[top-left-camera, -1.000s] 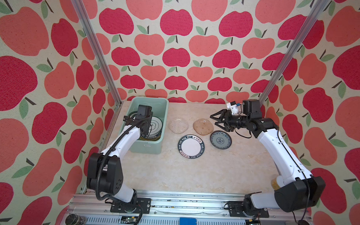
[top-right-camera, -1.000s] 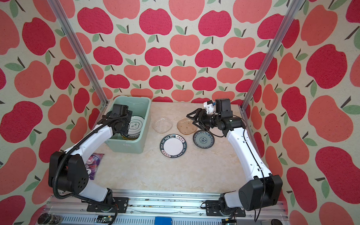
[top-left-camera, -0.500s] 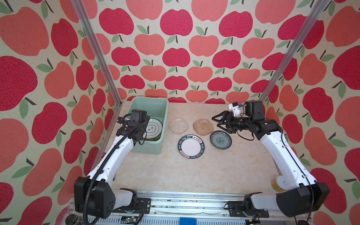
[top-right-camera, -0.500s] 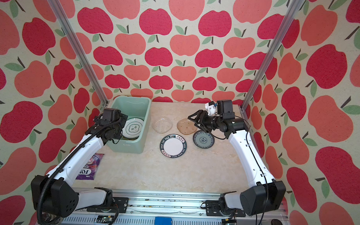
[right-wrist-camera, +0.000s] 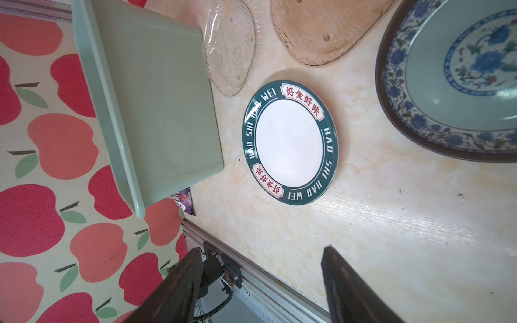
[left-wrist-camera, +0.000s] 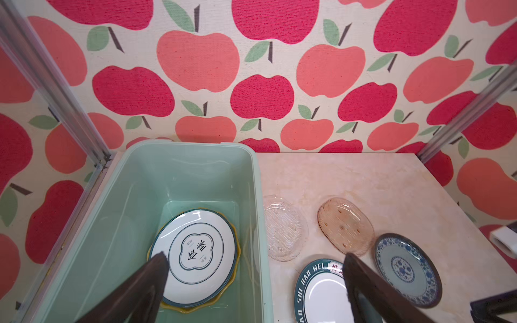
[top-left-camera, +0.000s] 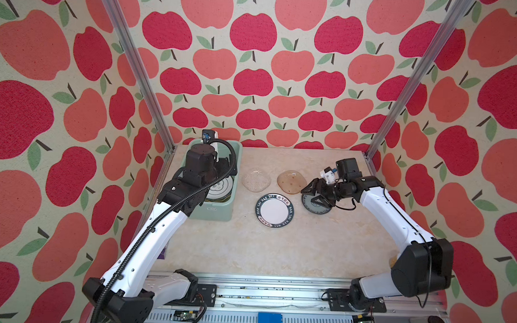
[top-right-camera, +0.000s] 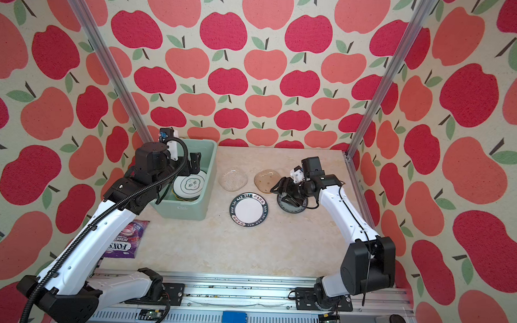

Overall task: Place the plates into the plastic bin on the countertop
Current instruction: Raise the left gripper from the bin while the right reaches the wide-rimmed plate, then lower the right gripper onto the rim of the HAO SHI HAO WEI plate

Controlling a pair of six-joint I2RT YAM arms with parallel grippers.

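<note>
The dark lettered rim of the white plate is clear of the patterned plate, so the robot's right gripper goes on going down toward that rim (top-right-camera: 264, 213) until the gripper's open fingers are on either side of it.
The mint-green plastic bin (top-left-camera: 212, 214) (top-right-camera: 181, 211) (left-wrist-camera: 134, 195) stands at the countertop's (top-left-camera: 263, 251) back left. In it lies a white emblem plate (left-wrist-camera: 197, 253) (top-right-camera: 189, 185) on a yellow scalloped plate (left-wrist-camera: 195, 309). My left gripper (left-wrist-camera: 254, 257) hangs open and empty above the bin. On the countertop lie a clear glass plate (top-left-camera: 255, 180) (right-wrist-camera: 230, 47), an amber glass plate (top-left-camera: 290, 181) (right-wrist-camera: 321, 30), a white plate with a dark lettered rim (top-left-camera: 274, 210) (right-wrist-camera: 289, 142) and a grey-blue patterned plate (top-left-camera: 316, 208) (right-wrist-camera: 458, 84). My right gripper (top-left-camera: 312, 195) (right-wrist-camera: 261, 250) is open and empty over the patterned plate's left edge.
A purple sweet packet (top-right-camera: 124, 240) lies at the countertop's left edge beside the bin. An aluminium rail (top-left-camera: 262, 283) runs along the front. Upright rails stand at both back corners, and apple-patterned walls close in three sides.
My left gripper has lifted up out of the bin, still open, and that arm's elbow has dropped back. My right gripper has come down and nearer, over the patterned plate, its jaws slightly wider.
</note>
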